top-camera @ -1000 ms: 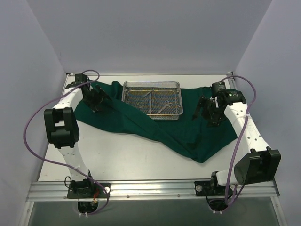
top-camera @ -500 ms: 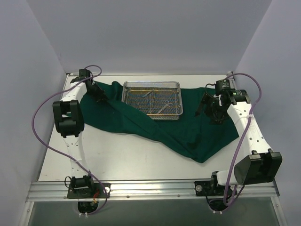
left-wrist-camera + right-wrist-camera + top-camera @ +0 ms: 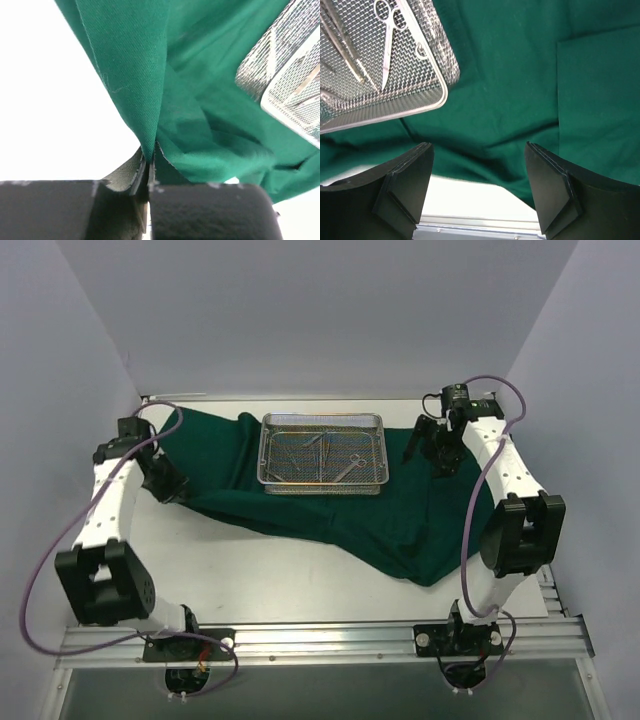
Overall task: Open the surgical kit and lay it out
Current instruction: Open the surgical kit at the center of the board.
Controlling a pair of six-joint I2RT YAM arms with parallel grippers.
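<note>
My gripper will pull the folded flap, and the flap will open outward and get wider, because a straight edge lies on top of the drape next to the tray.
The surgical kit lies unwrapped across the back of the table. Its dark green drape is spread out, and the silver wire-mesh tray stands on it with scissors and other thin steel instruments inside. My left gripper is at the drape's left edge. In the left wrist view this gripper is shut on a fold of drape, with the tray at the right. My right gripper hovers over the drape right of the tray. In its own view that gripper stands open and empty above the drape.
Grey walls close in the table on the left, back and right. White tabletop shows in front of the drape. A metal rail with both arm bases runs along the near edge. Purple cables loop off each arm.
My left gripper shut on the drape's left edge and drew it left and toward the near side. My right arm swung toward the back, still open.
</note>
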